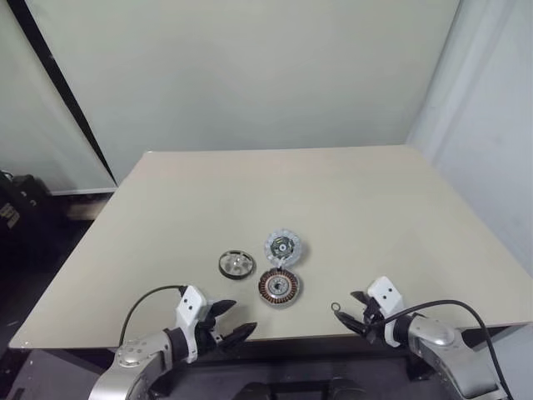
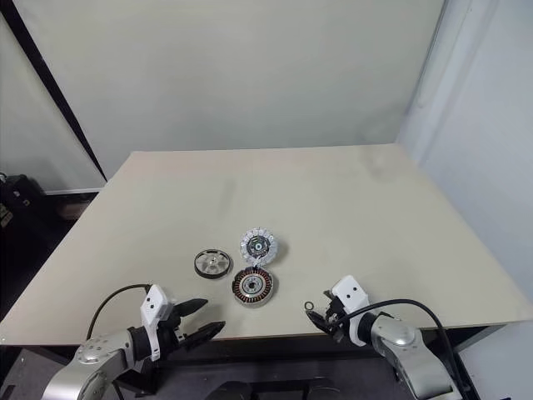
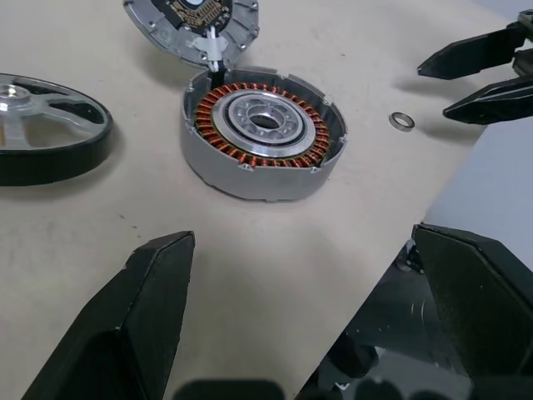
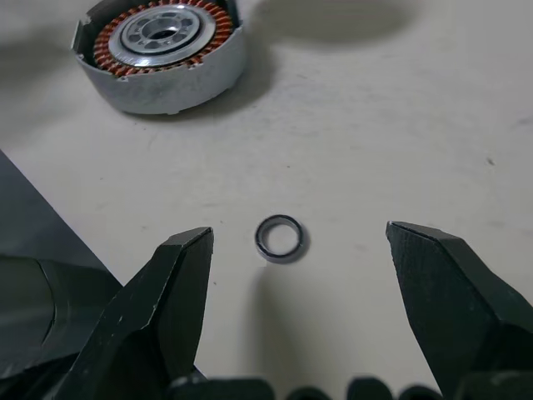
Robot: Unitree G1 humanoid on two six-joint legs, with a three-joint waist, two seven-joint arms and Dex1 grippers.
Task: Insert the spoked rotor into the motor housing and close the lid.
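My gripper is set to lower the tiny black ring (image 1: 336, 307), and I expect it to settle inside the motor housing's round centre opening (image 1: 278, 286), which looks about as wide.
The motor housing (image 1: 279, 287), a silver cup with copper windings, sits near the table's front edge. The lid (image 1: 284, 247) lies just behind it, dark-centred face up, touching its far rim. Left of both lies the spoked rotor (image 1: 236, 264), flat on the table. My left gripper (image 1: 244, 317) is open at the front edge, left of the housing (image 3: 262, 129) and pointing toward it, nothing between its fingers. My right gripper (image 1: 353, 309) is open too, right of the housing. A tiny black ring (image 4: 280, 237) lies on the table in front of its jaws.
The beige table (image 1: 375, 208) stretches far back behind the parts. Its front edge (image 1: 300, 337) runs right under both grippers. A black cable (image 1: 146, 298) loops off the left wrist and another (image 1: 466, 307) off the right.
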